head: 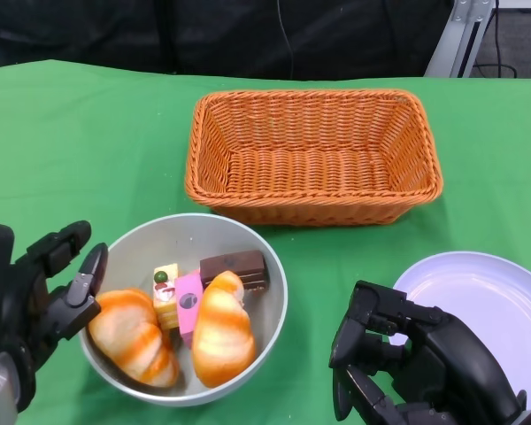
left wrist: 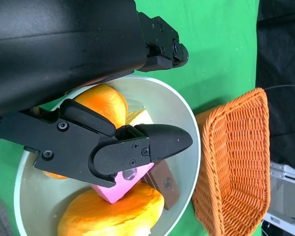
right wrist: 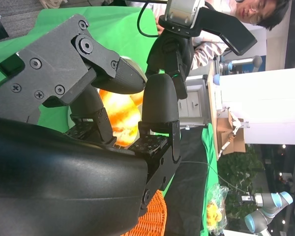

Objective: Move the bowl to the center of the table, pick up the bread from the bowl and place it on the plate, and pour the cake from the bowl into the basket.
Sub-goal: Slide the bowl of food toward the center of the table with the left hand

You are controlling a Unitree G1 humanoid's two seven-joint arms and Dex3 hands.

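The pink cake (head: 188,305) is wedged against the bread roll (head: 223,332) and covers the bottom of the bowl. I should expect another cake to be hidden underneath when I lift the bread roll.
A grey bowl (head: 270,266) stands at the front left of the green table. It holds two orange bread rolls (head: 133,335) (head: 221,329) and small cakes: pink (head: 189,305), yellow (head: 165,288) and chocolate (head: 236,267). My left hand (head: 49,292) is at the bowl's left rim, fingers apart. In the left wrist view one finger (left wrist: 137,145) lies over the bowl's inside and others (left wrist: 162,46) lie outside the rim (left wrist: 194,142). My right hand (head: 407,363) hovers empty between the bowl and the lilac plate (head: 491,301), fingers bent.
An orange wicker basket (head: 314,155) sits behind the bowl, near the table's far edge, and it has nothing in it. The plate lies at the front right corner. A person (right wrist: 226,29) is beside the table in the right wrist view.
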